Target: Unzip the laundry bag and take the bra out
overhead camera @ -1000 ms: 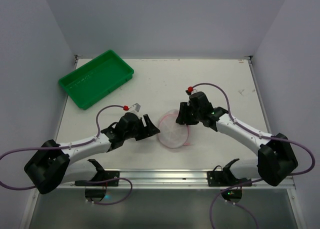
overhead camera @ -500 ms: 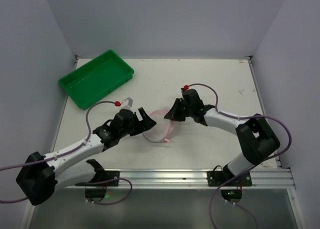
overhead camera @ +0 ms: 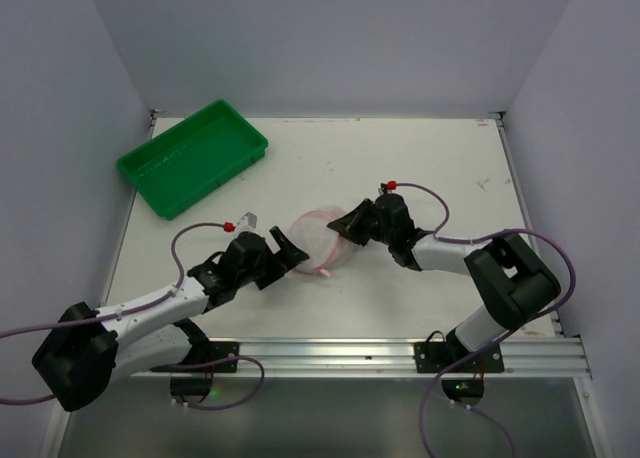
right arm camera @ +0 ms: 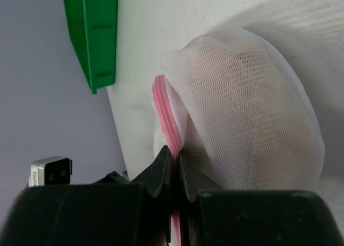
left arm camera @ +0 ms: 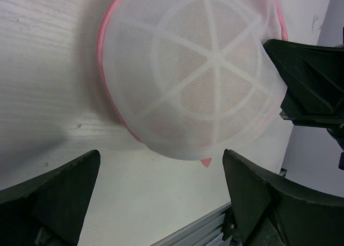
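Observation:
I should hold the bag's edge (overhead camera: 297, 237) with my left gripper while my right gripper takes the tab, because my right gripper is pinching the bag's rim away from the pink tab (overhead camera: 323, 272).
The laundry bag (overhead camera: 318, 236) is a round white mesh pouch with pink zipper trim, tipped up on edge at mid-table. My right gripper (overhead camera: 347, 228) is shut on its pink rim; the right wrist view shows the jaws (right arm camera: 174, 161) pinching the zipper trim, with the mesh (right arm camera: 247, 122) bulging to the right. The bra shows only as a faint beige tint through the mesh (left arm camera: 188, 58). My left gripper (overhead camera: 293, 250) is open and empty, just left of the bag. In the left wrist view its fingers (left arm camera: 54, 197) stand wide apart below the bag (left arm camera: 199, 111). A small pink tab (left arm camera: 206, 161) hangs at the bag's lower edge.
A green tray (overhead camera: 192, 156) sits at the far left of the table and shows in the right wrist view (right arm camera: 94, 31). A metal rail (overhead camera: 330, 353) runs along the near edge. Walls enclose the table on three sides.
The bag lay flat on the table; my right gripper has lifted it on edge and carried it left. The left gripper stays open close beside it.

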